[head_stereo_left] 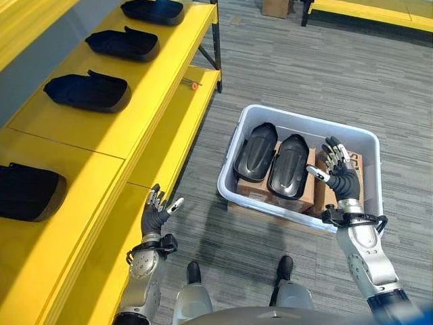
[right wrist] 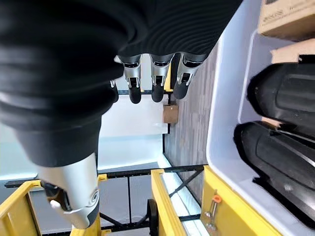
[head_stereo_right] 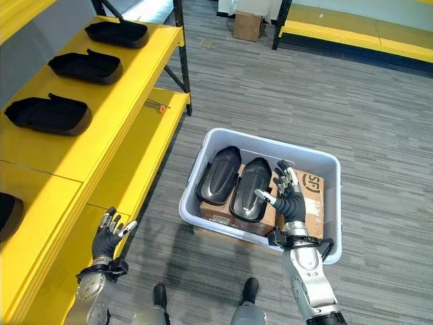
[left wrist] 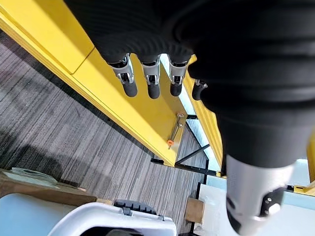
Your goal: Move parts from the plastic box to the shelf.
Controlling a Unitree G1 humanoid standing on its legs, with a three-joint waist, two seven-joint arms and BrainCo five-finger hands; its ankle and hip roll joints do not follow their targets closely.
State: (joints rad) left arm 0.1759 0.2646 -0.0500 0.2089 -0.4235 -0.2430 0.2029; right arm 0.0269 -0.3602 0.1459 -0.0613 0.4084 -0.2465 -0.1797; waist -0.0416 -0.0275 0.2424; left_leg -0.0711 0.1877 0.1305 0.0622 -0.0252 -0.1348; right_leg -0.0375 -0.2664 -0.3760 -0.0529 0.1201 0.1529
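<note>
My gripper will lift the long black part (head_stereo_left: 289, 168) free by itself and its neighbour will stay behind, because carton shows (head_stereo_left: 275, 152) between the two black parts.
A pale grey plastic box (head_stereo_left: 231, 156) stands on the floor to the right of the yellow shelf (head_stereo_left: 128, 115). Two black moulded parts (head_stereo_left: 256, 152) (head_stereo_left: 289, 166) lie side by side in the box on cardboard cartons (head_stereo_left: 306, 196). Several more black parts (head_stereo_left: 88, 91) (head_stereo_left: 123, 44) (head_stereo_left: 153, 10) (head_stereo_left: 27, 191) sit in a row on the shelf's upper board. My right hand (head_stereo_left: 337, 170) hovers open above the box's right half, just right of the parts, holding nothing. My left hand (head_stereo_left: 158, 211) is open and raised beside the shelf's lower board edge, also holding nothing.
A small orange-tipped tool (head_stereo_left: 191, 84) lies on the shelf's lower board. A black upright of the shelf frame (head_stereo_left: 218, 47) stands at its far end. A cardboard box (head_stereo_left: 276, 7) and another yellow rack (head_stereo_left: 369, 10) are far across the grey carpet floor.
</note>
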